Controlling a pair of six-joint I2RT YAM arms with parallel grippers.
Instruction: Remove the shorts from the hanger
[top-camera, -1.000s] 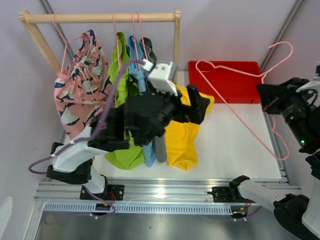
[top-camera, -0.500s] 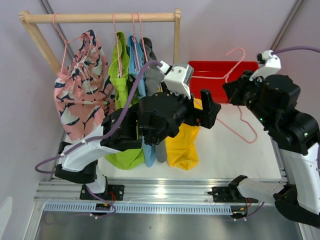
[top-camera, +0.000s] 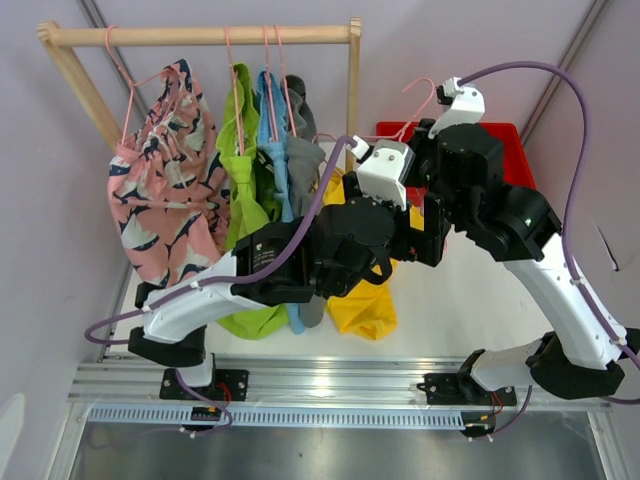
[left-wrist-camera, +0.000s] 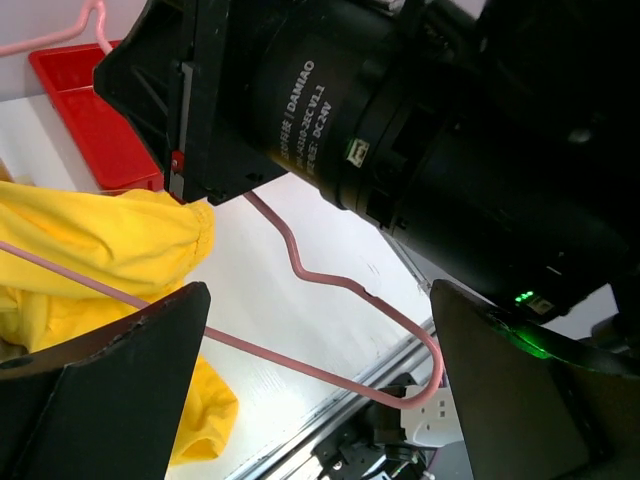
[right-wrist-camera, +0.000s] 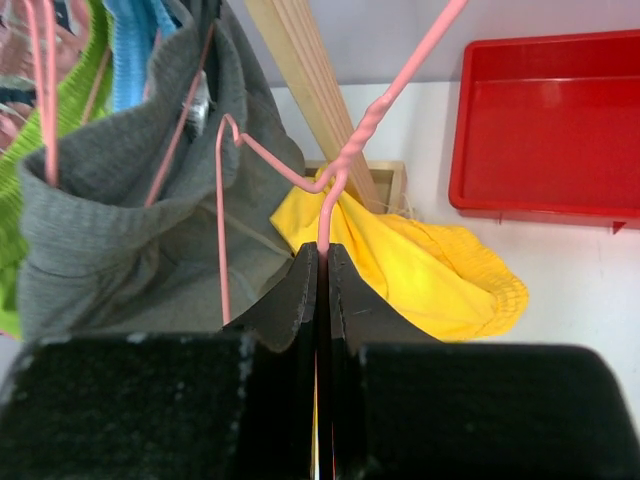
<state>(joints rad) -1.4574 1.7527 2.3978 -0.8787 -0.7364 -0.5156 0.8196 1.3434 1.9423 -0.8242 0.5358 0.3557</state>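
Observation:
Next, my left gripper takes hold of the hanger's lower loop (left-wrist-camera: 427, 392) so that my right gripper, now closed on the empty hanger's neck (right-wrist-camera: 358, 143), will be free for the yellow shorts.
The yellow shorts (top-camera: 365, 305) lie crumpled on the white table, off the hanger (left-wrist-camera: 330, 280). My right gripper (right-wrist-camera: 322, 250) is shut on the neck of that empty pink wire hanger (right-wrist-camera: 375, 115), close to the rack's right post. My left gripper (left-wrist-camera: 320, 370) hangs open over the table beside the yellow shorts (left-wrist-camera: 90, 240), and the hanger's lower loop runs between its fingers without touching them. On the rack hang the pink patterned shorts (top-camera: 160, 190), lime green shorts (top-camera: 240, 170), light blue shorts (top-camera: 272, 130) and grey shorts (top-camera: 300, 165).
The wooden rack rail (top-camera: 200, 36) spans the back left, and its right post (right-wrist-camera: 310, 90) stands just ahead of my right gripper. A red bin (right-wrist-camera: 545, 120) sits at the back right. My right arm's housing (left-wrist-camera: 400, 130) looms close above my left gripper.
My right arm has swung from the table's right edge leftward to the rack's post, carrying the pink hanger. My left arm has shifted a little to the right, still open.

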